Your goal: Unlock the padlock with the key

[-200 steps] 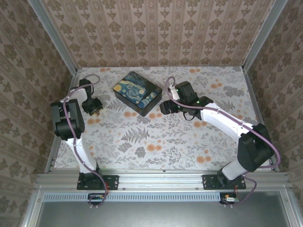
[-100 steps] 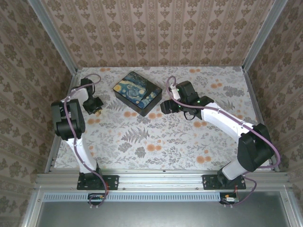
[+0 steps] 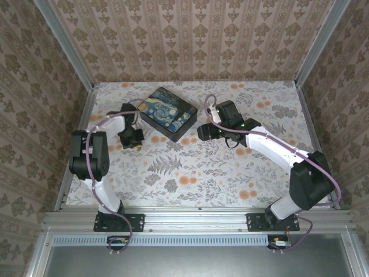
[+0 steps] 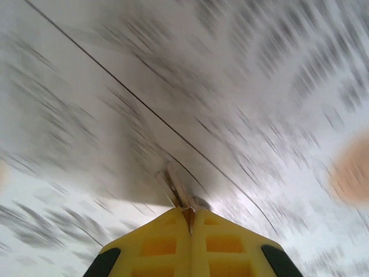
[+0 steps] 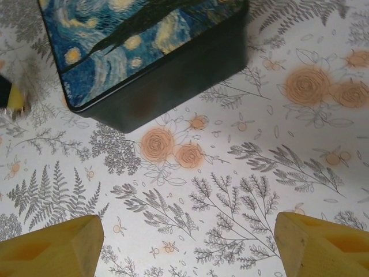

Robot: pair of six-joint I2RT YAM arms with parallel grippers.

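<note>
My left gripper should keep moving the key across, as there is clear tablecloth [image 3: 161, 151] along the black box's front, and let it go past the black box's near corner [image 3: 208, 149].
My left gripper [image 3: 134, 142] hangs just left of the black box with the swirly blue lid [image 3: 167, 113]. Its yellow jaws are pressed together [image 4: 190, 212] on a thin metal piece, apparently the key [image 4: 177, 186], which sticks out ahead of the tips. The left wrist view is smeared by motion. My right gripper [image 3: 203, 131] hovers well above the tablecloth to the right of the box, open, with nothing between its fingers [image 5: 52, 248]. The box's corner [image 5: 138, 46] lies ahead of it. The brass padlock is out of view.
The floral tablecloth [image 3: 190, 173] covers the table inside patterned walls. A yellow and black tip of the left gripper [image 5: 11, 97] shows at the left edge of the right wrist view, beyond the box.
The left arm has swung right from the table's left edge to beside the box, still moving fast. The right arm has barely moved.
</note>
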